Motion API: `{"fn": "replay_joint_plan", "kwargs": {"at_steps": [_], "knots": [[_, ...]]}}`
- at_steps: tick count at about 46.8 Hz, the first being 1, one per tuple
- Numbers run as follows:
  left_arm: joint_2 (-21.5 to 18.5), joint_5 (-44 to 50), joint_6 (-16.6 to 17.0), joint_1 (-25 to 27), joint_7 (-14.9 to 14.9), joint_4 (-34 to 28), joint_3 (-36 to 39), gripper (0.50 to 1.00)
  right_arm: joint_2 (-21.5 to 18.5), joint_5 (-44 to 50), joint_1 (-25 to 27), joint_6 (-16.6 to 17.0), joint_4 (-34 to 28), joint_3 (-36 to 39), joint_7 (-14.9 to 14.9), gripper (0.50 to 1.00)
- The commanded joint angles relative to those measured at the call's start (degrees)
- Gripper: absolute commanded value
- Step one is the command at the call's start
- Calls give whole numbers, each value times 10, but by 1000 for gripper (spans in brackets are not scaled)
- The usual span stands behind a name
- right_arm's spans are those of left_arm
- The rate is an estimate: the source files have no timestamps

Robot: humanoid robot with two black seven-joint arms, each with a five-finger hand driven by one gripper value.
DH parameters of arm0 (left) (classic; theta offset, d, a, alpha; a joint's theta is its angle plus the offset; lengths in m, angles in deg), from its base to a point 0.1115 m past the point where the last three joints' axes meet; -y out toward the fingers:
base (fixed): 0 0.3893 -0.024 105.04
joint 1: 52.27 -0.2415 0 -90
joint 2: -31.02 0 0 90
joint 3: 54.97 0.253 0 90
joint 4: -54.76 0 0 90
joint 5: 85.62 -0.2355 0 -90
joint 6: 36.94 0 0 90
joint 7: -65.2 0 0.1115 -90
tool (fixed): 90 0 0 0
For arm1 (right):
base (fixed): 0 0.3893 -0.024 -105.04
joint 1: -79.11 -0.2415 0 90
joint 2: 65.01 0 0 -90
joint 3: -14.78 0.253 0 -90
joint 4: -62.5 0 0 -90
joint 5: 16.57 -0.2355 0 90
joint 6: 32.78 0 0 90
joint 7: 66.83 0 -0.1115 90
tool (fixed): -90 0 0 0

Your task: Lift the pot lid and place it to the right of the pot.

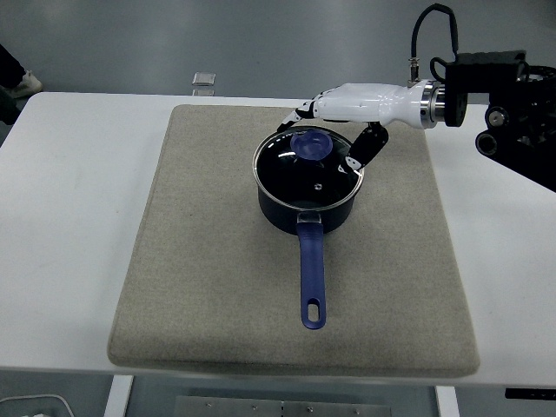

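Observation:
The glass lid [291, 181] lets only plain dark show through it, so I should expect to find the pot [280, 214] empty when I lift the lid off.
A dark blue pot [306, 208] stands in the middle of the grey mat [208, 287], its blue handle [311, 278] pointing toward the near edge. A glass lid [306, 174] with a round blue knob [309, 144] sits on the pot. My right hand [326, 130], white with black fingers, reaches in from the right and hovers over the lid's far right rim. Its fingers are spread, the long fingers [295, 114] behind the knob and the thumb [358, 155] to the knob's right. It holds nothing. The left arm is out of view.
The mat covers most of the white table [69, 226]. A small grey object [203, 79] lies at the table's far edge. Bare mat lies to the right of the pot. A person's shoe shows at the top left corner.

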Motion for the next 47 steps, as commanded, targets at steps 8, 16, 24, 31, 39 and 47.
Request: {"fn": "replay_joint_plan", "kwargs": {"at_steps": [8,16,24,31,39,47], "knots": [[0,-1,0,0,-1,0,0,1000,-3,3,-1,-7,-1,0,-4,911],[0,0,0,0,0,0,0,1000,-20,9,0,-16,-21,-1,-3,911],[0,-1,0,0,0,0,0,1000,-24,10,0,-16,-26,-2,-4,911],[0,-1,0,0,0,0,0,1000,-24,11,4,-16,-29,-2,-4,911],[0,0,0,0,0,0,0,1000,-24,22,11,-22,-36,-3,-4,911],[0,-1,0,0,0,0,0,1000,-24,24,13,-24,-37,-2,-8,911]]}}
